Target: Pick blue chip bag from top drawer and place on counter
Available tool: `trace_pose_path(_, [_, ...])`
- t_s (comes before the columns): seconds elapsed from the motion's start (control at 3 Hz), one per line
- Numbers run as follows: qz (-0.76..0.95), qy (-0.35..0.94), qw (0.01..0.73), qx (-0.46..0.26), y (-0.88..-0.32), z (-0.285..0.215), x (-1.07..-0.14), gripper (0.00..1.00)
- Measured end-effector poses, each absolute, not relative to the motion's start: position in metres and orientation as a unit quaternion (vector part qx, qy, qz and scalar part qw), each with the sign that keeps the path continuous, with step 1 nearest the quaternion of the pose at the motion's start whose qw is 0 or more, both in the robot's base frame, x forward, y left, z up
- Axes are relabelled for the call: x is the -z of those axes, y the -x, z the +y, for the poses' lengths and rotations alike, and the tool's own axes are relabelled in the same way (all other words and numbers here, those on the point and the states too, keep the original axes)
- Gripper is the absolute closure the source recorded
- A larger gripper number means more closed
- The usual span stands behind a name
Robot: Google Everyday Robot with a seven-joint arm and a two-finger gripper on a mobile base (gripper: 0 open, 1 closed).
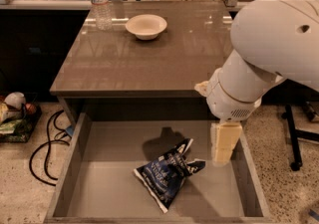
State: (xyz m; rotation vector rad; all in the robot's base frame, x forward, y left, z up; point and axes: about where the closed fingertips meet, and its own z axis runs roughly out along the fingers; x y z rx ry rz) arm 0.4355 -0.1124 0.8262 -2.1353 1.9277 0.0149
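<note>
My gripper is pointing at the drawer's bottom next to the blue chip bag. Next, I move in low and across to grab the bag's upper end (182, 156).
The blue chip bag (167, 177) lies crumpled on the bottom of the open top drawer (109, 178), right of centre and towards the front. The counter (149, 63) spans the view above the drawer. My gripper (223, 154) hangs point-down above the drawer near its right wall, just right of the bag's upper corner and apart from it. It holds nothing that I can see. The large white arm (269, 54) reaches in from the right, over the counter's front right corner.
A cream bowl (146, 25) and a clear water bottle (100, 0) stand at the back of the counter. Black cables (47, 143) and some clutter (12, 113) lie on the floor to the left. A chair base (294, 138) stands on the right.
</note>
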Motion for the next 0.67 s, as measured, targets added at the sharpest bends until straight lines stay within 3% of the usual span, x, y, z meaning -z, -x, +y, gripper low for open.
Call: trace_pose_path(0.67, [0.667, 0.739, 0.093, 0.028, -0.4090, -0.1170, -0.8590, 0.00])
